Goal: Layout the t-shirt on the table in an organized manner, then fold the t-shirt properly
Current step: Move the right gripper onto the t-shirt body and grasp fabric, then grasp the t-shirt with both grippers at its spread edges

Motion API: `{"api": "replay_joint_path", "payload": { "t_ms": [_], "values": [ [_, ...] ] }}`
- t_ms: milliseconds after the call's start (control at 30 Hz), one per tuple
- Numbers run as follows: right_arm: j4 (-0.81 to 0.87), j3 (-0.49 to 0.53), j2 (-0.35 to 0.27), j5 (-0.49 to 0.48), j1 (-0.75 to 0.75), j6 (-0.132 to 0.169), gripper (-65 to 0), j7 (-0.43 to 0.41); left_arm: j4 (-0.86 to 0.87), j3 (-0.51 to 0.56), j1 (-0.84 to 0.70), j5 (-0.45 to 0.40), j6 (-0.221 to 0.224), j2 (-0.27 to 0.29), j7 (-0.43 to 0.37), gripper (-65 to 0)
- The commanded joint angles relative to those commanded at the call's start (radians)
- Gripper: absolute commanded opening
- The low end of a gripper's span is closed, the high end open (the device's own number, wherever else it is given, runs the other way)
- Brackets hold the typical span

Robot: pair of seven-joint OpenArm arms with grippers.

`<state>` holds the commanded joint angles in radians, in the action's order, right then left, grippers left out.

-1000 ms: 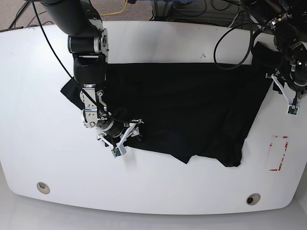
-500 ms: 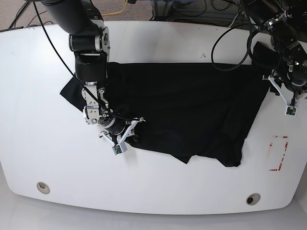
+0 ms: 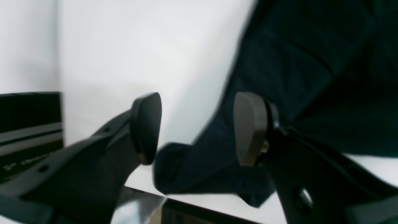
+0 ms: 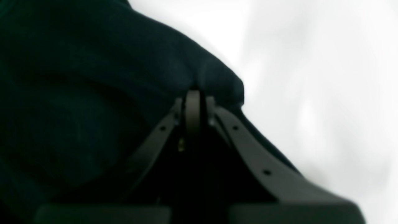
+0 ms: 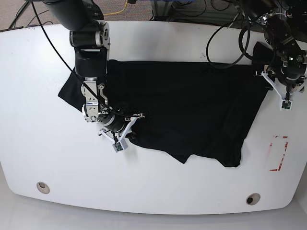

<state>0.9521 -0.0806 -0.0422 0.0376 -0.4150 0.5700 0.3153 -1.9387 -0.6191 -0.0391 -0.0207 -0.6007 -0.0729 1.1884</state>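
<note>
The near hem (image 5: 188, 158) has a notch and is folded under, so the black t-shirt (image 5: 180, 105) will fall open into a long point at the front when the robot lifts it.
The black t-shirt (image 5: 192, 105) lies spread across the middle of the white table (image 5: 38, 96), its near hem uneven and folded under at the front right. My right gripper (image 5: 119, 143) is at the shirt's near-left hem, shut on a fold of the t-shirt (image 4: 93, 77) with its jaws pressed together (image 4: 194, 105). At the shirt's far-right edge my left gripper (image 5: 285, 101) hovers open. In its wrist view the fingers (image 3: 146, 127) stand wide apart above a corner of the t-shirt (image 3: 295, 77) near the table's edge (image 3: 140, 46).
Two round grommet holes (image 5: 43, 187) (image 5: 253, 199) sit near the front edge. A red tape mark (image 5: 279, 153) is at the right. Black cables (image 5: 230, 43) loop over the far right of the table. A dark box (image 3: 28, 124) lies beyond the table's edge.
My right gripper has pulled the hem a little toward the far side, shifting the shirt's left part back. My left gripper has risen slightly toward the far-right sleeve.
</note>
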Motion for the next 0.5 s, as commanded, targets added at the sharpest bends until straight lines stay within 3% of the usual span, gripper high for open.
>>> {"api": "replay_joint_path", "payload": {
  "t_ms": [233, 500],
  "values": [
    [0.184, 0.0, 0.005, 0.0, 0.068, 0.0, -65.0, 0.089, 0.063, 0.003, 0.005, -0.006, 0.003, 0.038, -0.11, -30.0],
    [0.325, 0.0, 0.006, 0.0, 0.138, 0.002, -65.0, 0.135, 0.209, 0.005, 0.112, -0.006, 0.003, 0.041, -0.123, -30.0]
  ]
}}
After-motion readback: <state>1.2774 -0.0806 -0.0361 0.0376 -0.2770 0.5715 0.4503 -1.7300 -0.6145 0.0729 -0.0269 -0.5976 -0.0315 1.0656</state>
